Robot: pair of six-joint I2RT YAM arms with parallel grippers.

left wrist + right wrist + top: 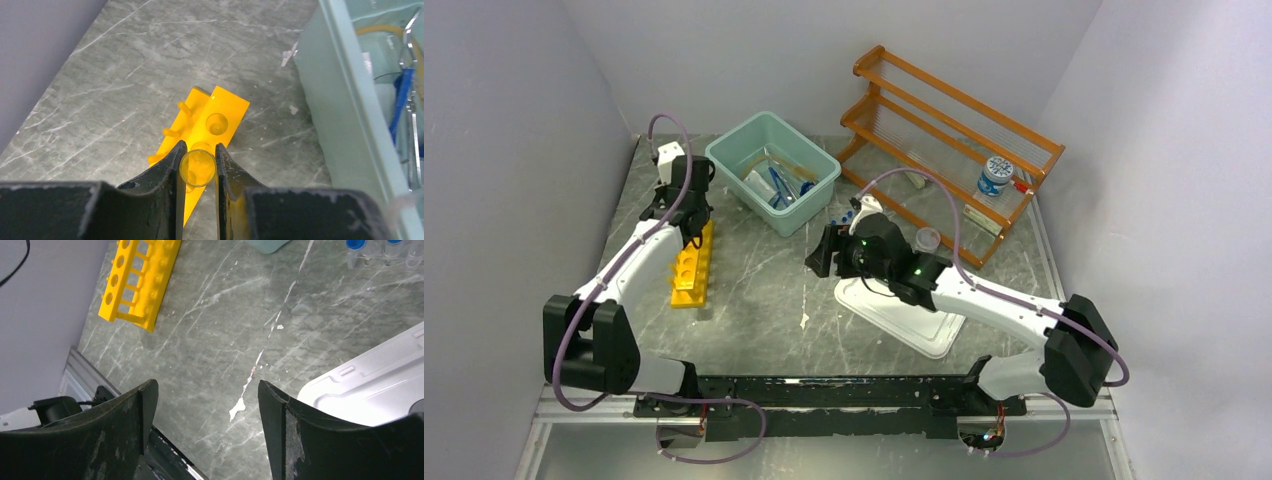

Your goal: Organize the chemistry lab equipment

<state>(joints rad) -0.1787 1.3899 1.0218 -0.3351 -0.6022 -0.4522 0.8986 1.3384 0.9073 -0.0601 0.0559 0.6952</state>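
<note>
The white tray's near edge (pixel 882 325) lies free. I go on toward that edge (pixel 864 312) with my right gripper's fingers open until they straddle it, and then close them.
My left gripper (pixel 200 147) is shut on a clear glass tube (pixel 198 169), held upright over a hole near the far end of the yellow test-tube rack (pixel 220 107). In the top view the left gripper (pixel 680 207) hangs above the rack (pixel 692 268) at the table's left. My right gripper (pixel 822 252) stands open over bare table near the middle, its jaws (pixel 205 390) wide apart with nothing between them. Blue-capped vials (pixel 356 245) stand beyond it. The teal bin (pixel 724 160) holds a blue-framed item (pixel 400 100) and amber tubing (pixel 385 30).
An orange wooden two-tier shelf (pixel 954 110) stands at the back right with a small jar (pixel 995 175) on it. A white tray (pixel 914 325) lies under the right arm. A small clear cup (pixel 927 238) stands near the shelf. Walls close in on both sides.
</note>
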